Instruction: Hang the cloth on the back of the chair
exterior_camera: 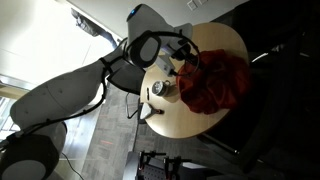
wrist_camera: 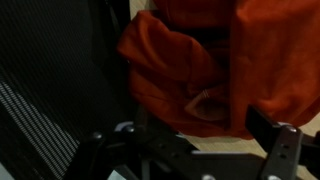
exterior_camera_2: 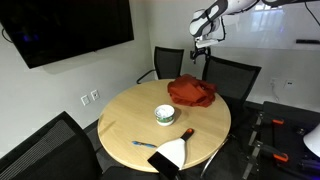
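Observation:
I expect the red cloth point(exterior_camera: 215, 84) to fall open into a long drape below my gripper when I lift, as it lies heaped in loose, overlapping folds point(wrist_camera: 207, 98).
The red cloth point(exterior_camera_2: 190, 92) lies crumpled on the far edge of the round wooden table point(exterior_camera_2: 140, 125), in front of a black mesh chair point(exterior_camera_2: 232, 76). It also shows in an exterior view point(exterior_camera: 215, 80) and fills the wrist view point(wrist_camera: 190, 60). My gripper point(exterior_camera_2: 203, 45) hangs well above the cloth, open and empty. In the wrist view its two fingers point(wrist_camera: 195, 150) stand wide apart with the cloth and a strip of table between them. In an exterior view the gripper point(exterior_camera: 188, 62) is at the cloth's edge.
A small bowl point(exterior_camera_2: 165, 115) sits mid-table. A white dustpan-like object point(exterior_camera_2: 170, 155) and a blue pen point(exterior_camera_2: 187, 132) lie near the front edge. A second chair point(exterior_camera_2: 168, 62) stands behind the table, another point(exterior_camera_2: 45, 150) in front. A screen point(exterior_camera_2: 65, 30) hangs on the wall.

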You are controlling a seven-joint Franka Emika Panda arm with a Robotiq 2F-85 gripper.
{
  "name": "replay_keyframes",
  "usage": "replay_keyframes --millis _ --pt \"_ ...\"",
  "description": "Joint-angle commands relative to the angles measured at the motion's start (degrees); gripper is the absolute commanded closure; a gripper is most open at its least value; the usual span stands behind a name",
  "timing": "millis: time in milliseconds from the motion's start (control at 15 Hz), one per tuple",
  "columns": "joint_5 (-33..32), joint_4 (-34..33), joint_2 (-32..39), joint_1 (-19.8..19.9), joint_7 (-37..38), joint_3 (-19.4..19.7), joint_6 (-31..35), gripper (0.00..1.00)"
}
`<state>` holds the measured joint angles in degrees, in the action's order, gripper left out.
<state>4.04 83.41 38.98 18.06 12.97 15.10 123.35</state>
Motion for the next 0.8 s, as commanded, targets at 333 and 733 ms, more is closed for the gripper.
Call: replay_keyframes --millis 333,733 --pt "9.6 -4.8 11.6 3.5 7.3 -1.9 12.1 0.0" --pt "9.9 -13.6 20.7 2.1 18.3 -0.5 11.6 0.0"
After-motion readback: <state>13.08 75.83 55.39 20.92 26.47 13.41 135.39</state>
